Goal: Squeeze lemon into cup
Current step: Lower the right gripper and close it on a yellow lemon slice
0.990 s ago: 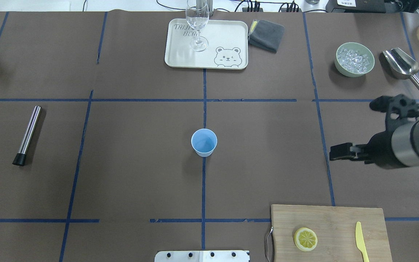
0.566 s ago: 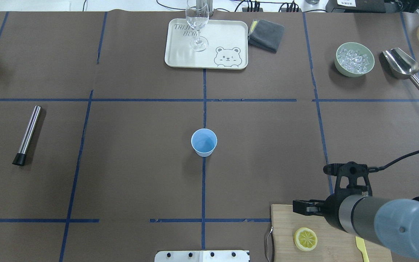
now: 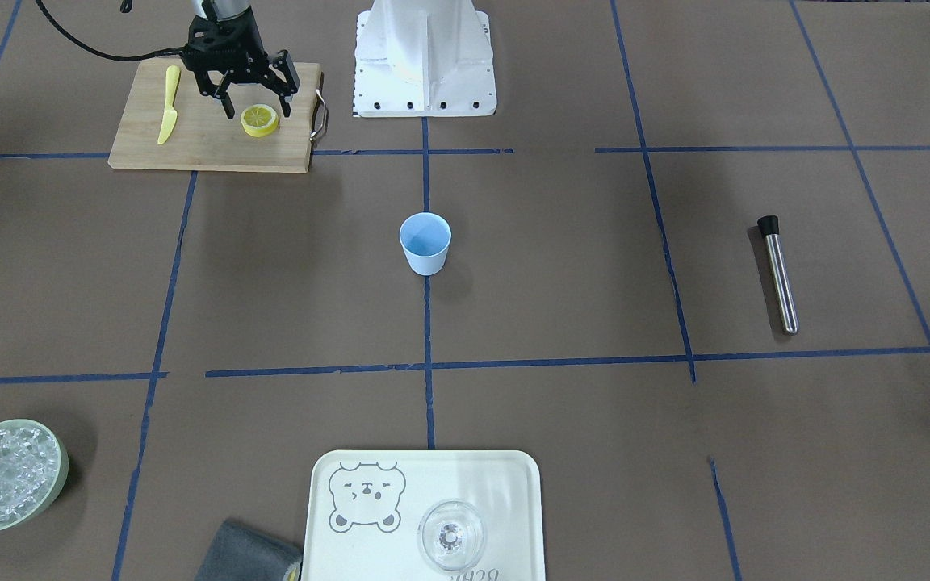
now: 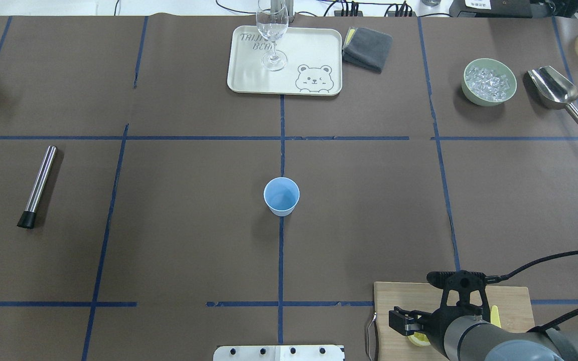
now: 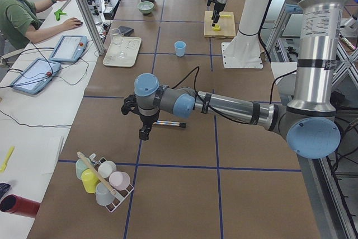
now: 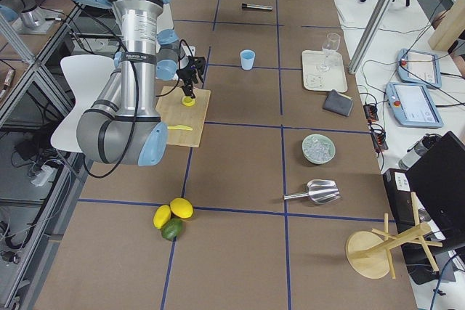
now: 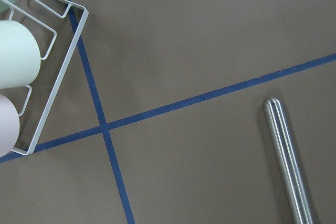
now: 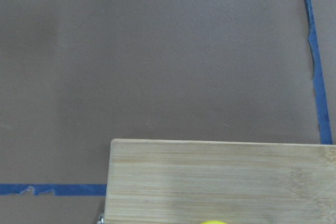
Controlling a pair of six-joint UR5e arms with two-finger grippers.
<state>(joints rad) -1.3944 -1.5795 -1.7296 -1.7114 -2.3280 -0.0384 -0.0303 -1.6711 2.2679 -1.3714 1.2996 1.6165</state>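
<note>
The yellow side [image 3: 260, 132] under the lemon's cut side looks tall, so I should expect to find more slices hidden below the lemon slice [image 3: 259, 117] when I lift it.
A stack of lemon slices [image 3: 260, 121] lies on the wooden cutting board [image 3: 190, 149]. My right gripper [image 3: 256, 109] is open and points down over it, a finger on each side of the stack. In the overhead view the arm hides most of the stack [image 4: 420, 340]. The light-blue cup [image 3: 425, 242] stands upright and alone at the table's middle [image 4: 281, 196], far from both grippers. My left gripper [image 5: 144, 131] hangs over the table near the steel muddler [image 3: 778, 274]; I cannot tell whether it is open or shut.
A yellow knife [image 3: 168, 113] lies on the board beside the right gripper. A tray [image 3: 352, 557] with a clear glass [image 3: 450, 534], a grey cloth [image 4: 368, 48], a bowl of ice [image 4: 489, 81] and a scoop [image 4: 555, 89] stand on the far side. A cup rack [image 5: 103, 178] stands near the left arm.
My right arm swung from the table's right side back to the cutting board and came down over the stack, now hiding most of it overhead. The cup has not moved.
</note>
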